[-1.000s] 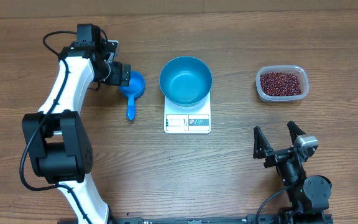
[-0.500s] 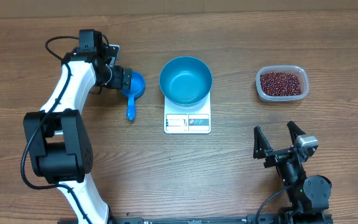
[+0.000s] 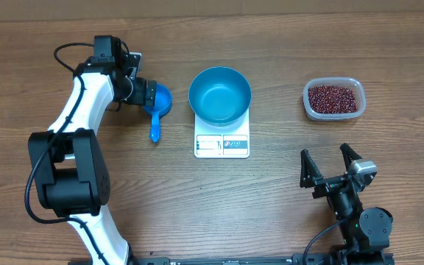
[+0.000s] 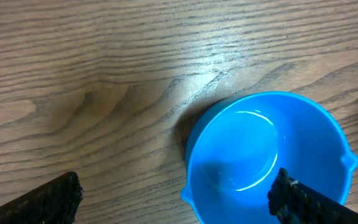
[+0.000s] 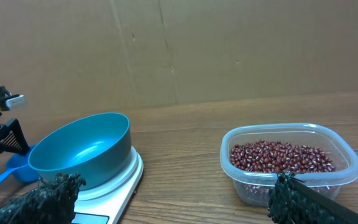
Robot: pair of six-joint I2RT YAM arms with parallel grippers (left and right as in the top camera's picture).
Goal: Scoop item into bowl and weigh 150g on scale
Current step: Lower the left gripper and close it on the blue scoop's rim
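One finger is over the blue scoop's cup (image 3: 162,100) and the other is over open wood. My left gripper keeps going down until both fingers are on either side of the cup's side (image 4: 189,159).
The empty teal bowl (image 3: 220,96) (image 5: 82,149) sits on the white scale (image 3: 221,145) (image 5: 126,183) at the table's middle. Dark red beans (image 3: 333,98) (image 5: 278,155) fill a clear tub at the right. A bright blue scoop (image 3: 157,103) (image 4: 266,155) lies left of the bowl, handle toward the front. My left gripper (image 3: 152,95) (image 4: 176,199) hovers open at the scoop's cup, one finger (image 4: 294,199) over the cup and the other (image 4: 55,196) over bare wood. My right gripper (image 3: 330,163) (image 5: 173,199) stands open near the front right, holding nothing.
The clear plastic tub (image 3: 309,103) (image 5: 353,168) stands right of the scale. A cardboard wall (image 5: 179,50) backs the table. The left arm (image 3: 83,96) reaches across the left side of the wooden table (image 3: 271,191).
The left gripper lowered slightly over the scoop's cup, then stayed still. The right arm has not moved.
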